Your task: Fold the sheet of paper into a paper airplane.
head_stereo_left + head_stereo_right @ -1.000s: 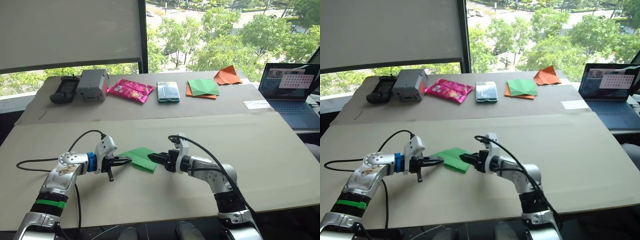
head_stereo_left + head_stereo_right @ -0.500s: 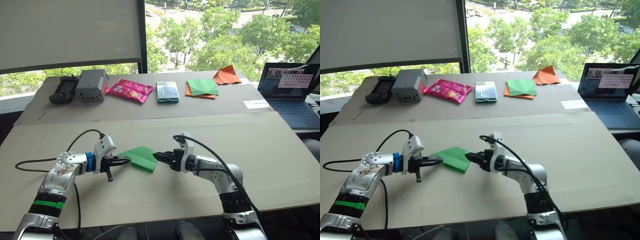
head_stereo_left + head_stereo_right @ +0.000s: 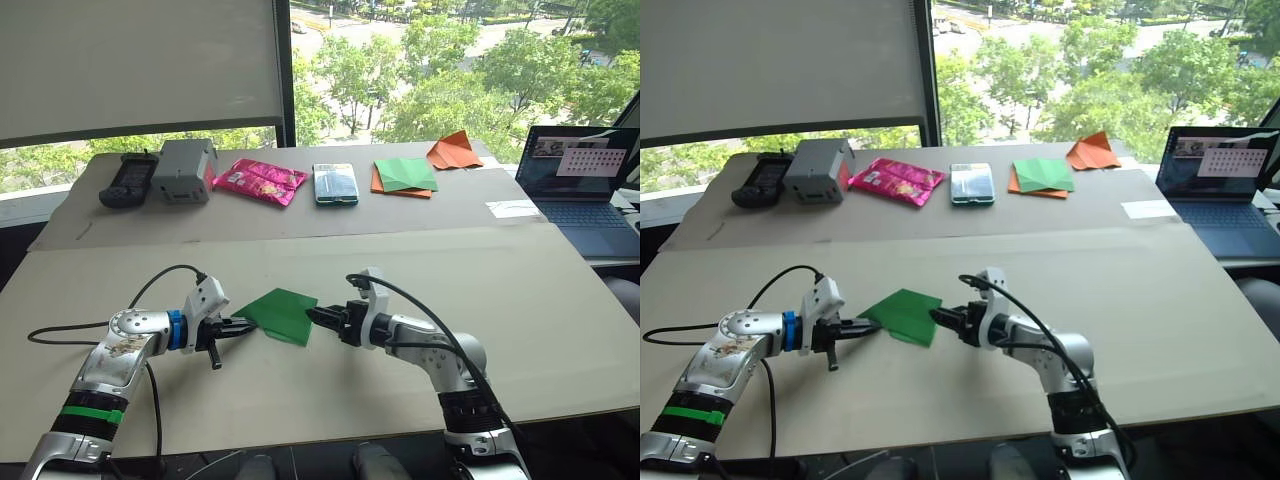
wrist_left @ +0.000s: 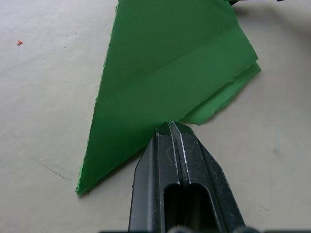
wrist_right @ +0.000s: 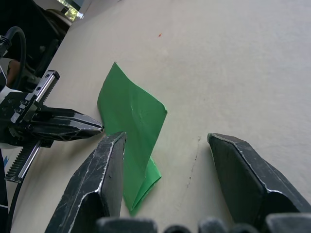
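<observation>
The wedge's upper flap (image 3: 283, 314) will swing over along its crease into a wing when I fold it, since folded layers look separated at the wedge's lower corner (image 5: 148, 182).
The sheet of paper (image 3: 281, 314) is bright green and folded into a creased wedge. It sits in the middle of the near table, lifted at a tilt on its left side. My left gripper (image 3: 243, 324) is shut on that edge, and its closed fingertips (image 4: 169, 128) pinch the paper (image 4: 165, 73). My right gripper (image 3: 314, 318) is open at the sheet's right side, with its fingers (image 5: 109, 165) spread above the table beside the paper (image 5: 131, 114). The left gripper (image 5: 95, 127) also shows in the right wrist view.
Along the far board lie a black device (image 3: 128, 179), a grey box (image 3: 184, 170), a pink packet (image 3: 261, 181), a teal pack (image 3: 336, 184), a green-and-orange paper stack (image 3: 404, 177) and an orange pointed paper shape (image 3: 454, 151). A laptop (image 3: 580, 185) stands at the right.
The left gripper has tipped the green sheet up, so it stands steeper than before. The right gripper has drawn back slightly to the right, off the paper.
</observation>
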Motion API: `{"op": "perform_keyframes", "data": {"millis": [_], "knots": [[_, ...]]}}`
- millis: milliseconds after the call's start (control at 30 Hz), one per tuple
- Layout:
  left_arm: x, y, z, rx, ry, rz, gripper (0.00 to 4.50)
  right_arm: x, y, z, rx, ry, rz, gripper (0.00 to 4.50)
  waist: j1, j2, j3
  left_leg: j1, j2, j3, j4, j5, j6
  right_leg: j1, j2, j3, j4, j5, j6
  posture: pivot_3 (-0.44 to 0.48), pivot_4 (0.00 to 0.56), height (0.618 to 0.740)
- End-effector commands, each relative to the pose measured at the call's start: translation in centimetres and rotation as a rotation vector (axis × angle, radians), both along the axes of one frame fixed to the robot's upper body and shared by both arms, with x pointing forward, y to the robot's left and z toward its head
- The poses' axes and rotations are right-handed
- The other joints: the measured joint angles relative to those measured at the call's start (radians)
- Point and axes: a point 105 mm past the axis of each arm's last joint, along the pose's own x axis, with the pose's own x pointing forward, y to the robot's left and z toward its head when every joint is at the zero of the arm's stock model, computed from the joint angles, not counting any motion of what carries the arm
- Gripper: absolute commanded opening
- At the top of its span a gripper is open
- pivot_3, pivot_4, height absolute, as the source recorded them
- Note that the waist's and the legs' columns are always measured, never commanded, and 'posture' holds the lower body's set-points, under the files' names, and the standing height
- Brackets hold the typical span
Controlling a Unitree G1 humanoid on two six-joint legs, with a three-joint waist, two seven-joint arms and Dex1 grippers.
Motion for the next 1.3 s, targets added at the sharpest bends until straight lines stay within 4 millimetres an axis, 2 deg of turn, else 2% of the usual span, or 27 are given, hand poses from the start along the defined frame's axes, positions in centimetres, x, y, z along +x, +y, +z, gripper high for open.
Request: {"op": "perform_keyframes", "data": {"millis": [33,267,367,567,600,900,1133,1167,1300], "knots": [[0.3,0.1,1.0,0.017,-0.047,-0.009,0.0,0.1,0.7,1.4,0.045,-0.037,0.018,2.99,0.0,0.0,0.0,0.0,0.0,0.0,0.0,0.0,0.0,0.0,0.0,0.0,0.0,0.0,0.0,0.0,0.15,0.74],[0.4,0.2,1.0,0.02,-0.049,-0.01,0.0,-0.3,1.6,2.1,0.086,-0.052,0.047,2.99,0.0,0.0,0.0,0.0,0.0,0.0,0.0,0.0,0.0,0.0,0.0,0.0,0.0,0.0,0.0,0.0,0.15,0.74],[0.4,0.1,1.0,0.019,-0.049,-0.012,0.0,-0.2,1.7,2.1,0.086,-0.058,0.045,2.19,0.0,0.0,0.0,0.0,0.0,0.0,0.0,0.0,0.0,0.0,0.0,0.0,0.0,0.0,0.0,0.0,0.15,0.74],[0.4,0.0,1.0,0.019,-0.049,-0.016,0.0,-0.1,1.7,2.1,0.085,-0.071,0.049,0.09,0.0,0.0,0.0,0.0,0.0,0.0,0.0,0.0,0.0,0.0,0.0,0.0,0.0,0.0,0.0,0.0,0.15,0.74],[0.4,0.0,1.0,0.019,-0.049,-0.016,0.0,-0.1,1.7,2.1,0.083,-0.072,0.048,0.01,0.0,0.0,0.0,0.0,0.0,0.0,0.0,0.0,0.0,0.0,0.0,0.0,0.0,0.0,0.001,0.0,0.15,0.74],[0.5,0.2,1.1,0.021,-0.051,-0.013,0.0,0.0,1.7,2.0,0.076,-0.087,0.051,0.01,0.0,0.0,0.0,0.0,0.0,0.0,0.0,0.0,0.0,0.0,0.0,0.0,0.0,0.0,0.0,0.0,0.15,0.74],[0.0,0.3,2.6,-0.014,-0.058,-0.032,0.0,-0.8,1.8,0.4,0.092,0.037,0.052,0.01,0.0,0.0,0.0,0.0,0.0,0.0,0.0,0.0,0.0,0.0,0.0,0.0,0.0,0.0,0.0,0.0,0.15,0.74],[-0.3,0.2,3.3,-0.033,-0.06,-0.041,0.0,-1.0,1.8,0.0,0.088,0.055,0.054,0.62,0.0,0.0,0.0,0.0,0.0,0.0,0.0,0.0,0.0,0.0,0.0,0.0,0.0,0.0,0.0,0.0,0.15,0.74],[-1.6,0.1,5.3,-0.092,-0.045,-0.081,0.0,-2.0,2.0,-0.5,0.071,0.072,0.078,1.92,-0.001,-0.001,0.0,0.0,0.001,0.0,0.0,0.0,0.0,0.0,0.0,0.0,0.0,0.0,0.0,0.0,0.15,0.74]]}}
